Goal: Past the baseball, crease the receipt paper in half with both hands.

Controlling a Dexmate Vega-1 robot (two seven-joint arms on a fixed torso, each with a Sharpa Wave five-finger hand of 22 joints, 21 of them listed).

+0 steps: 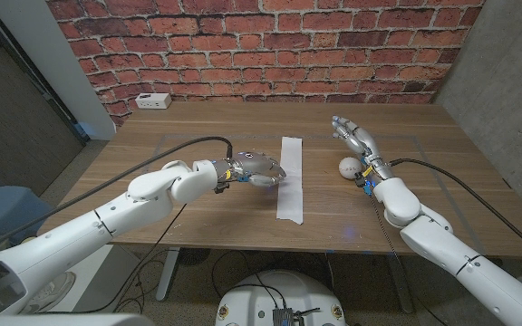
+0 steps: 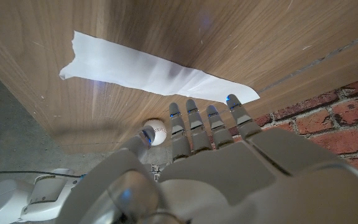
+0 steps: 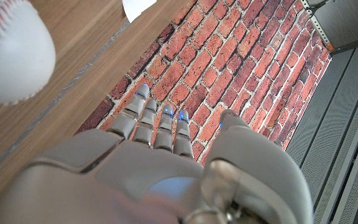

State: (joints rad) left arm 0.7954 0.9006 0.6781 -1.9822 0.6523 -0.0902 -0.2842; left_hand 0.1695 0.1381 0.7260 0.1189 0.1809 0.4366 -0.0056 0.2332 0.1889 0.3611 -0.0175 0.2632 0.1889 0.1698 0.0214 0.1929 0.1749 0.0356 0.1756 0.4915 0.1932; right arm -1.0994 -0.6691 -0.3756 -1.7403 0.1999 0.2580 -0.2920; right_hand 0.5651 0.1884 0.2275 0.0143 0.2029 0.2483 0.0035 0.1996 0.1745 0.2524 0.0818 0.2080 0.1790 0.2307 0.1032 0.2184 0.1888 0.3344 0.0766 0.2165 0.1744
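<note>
My gripper will fold the receipt paper, and the paper's far end (image 1: 292, 141) will come over in an open, round loop, because the receipt paper's middle (image 1: 292, 184) is smooth and flat.
A long white receipt paper (image 1: 292, 177) lies unfolded on the wooden table (image 1: 198, 136), running from far to near; it also shows in the left wrist view, receipt paper (image 2: 148, 71). A white baseball (image 1: 349, 167) with red stitching sits to its right, seen too as baseball (image 2: 156, 132) and baseball (image 3: 11, 53). My left hand (image 1: 256, 168) hovers at the paper's left edge, fingers extended and holding nothing. My right hand (image 1: 359, 142) is raised just behind the baseball, fingers apart, holding nothing.
A white box (image 1: 154, 100) stands at the far left of the table against the brick wall (image 1: 270, 45). Black cables run along both arms. Tape lines mark the tabletop.
</note>
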